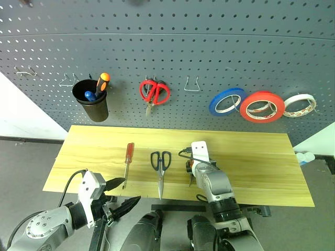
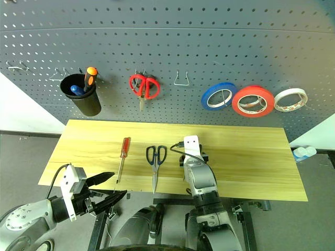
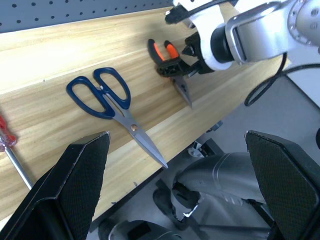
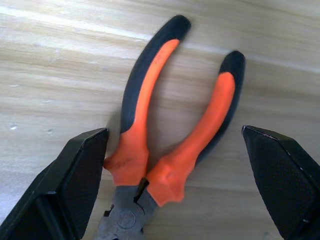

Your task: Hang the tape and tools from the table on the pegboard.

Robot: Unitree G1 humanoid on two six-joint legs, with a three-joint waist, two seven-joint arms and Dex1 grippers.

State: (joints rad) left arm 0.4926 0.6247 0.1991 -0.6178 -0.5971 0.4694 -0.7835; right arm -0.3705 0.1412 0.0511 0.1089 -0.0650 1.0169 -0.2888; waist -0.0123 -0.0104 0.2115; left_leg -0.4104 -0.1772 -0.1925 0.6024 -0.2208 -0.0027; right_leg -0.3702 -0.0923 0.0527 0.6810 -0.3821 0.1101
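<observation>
My gripper will lower the pliers (image 4: 127,217), and they will hang jaws-down, caught by the wire hook, because thick orange handle shoulders (image 4: 167,181) stick out past the metal jaws.
The red tape (image 1: 261,106) hangs on the dark grey pegboard (image 1: 209,42) at the right. On the wooden table (image 1: 256,162) lie the red-handled screwdriver (image 1: 127,158), the dark-handled scissors (image 1: 160,163) and the orange-and-black pliers (image 4: 150,115). My right gripper (image 4: 174,134) hovers open just above the pliers, one finger on each side of the handles, apart from them. My left gripper (image 1: 121,192) is open at the table's front edge, below the screwdriver, with nothing between its fingers (image 3: 85,165).
Also on the pegboard: a black cup (image 1: 91,99) holding screwdrivers, red-handled scissors (image 1: 154,92), a bare wire hook (image 1: 192,84), a blue tape roll (image 1: 227,101) and a white-and-red roll (image 1: 299,105). More bare hooks (image 1: 68,81) are at the left.
</observation>
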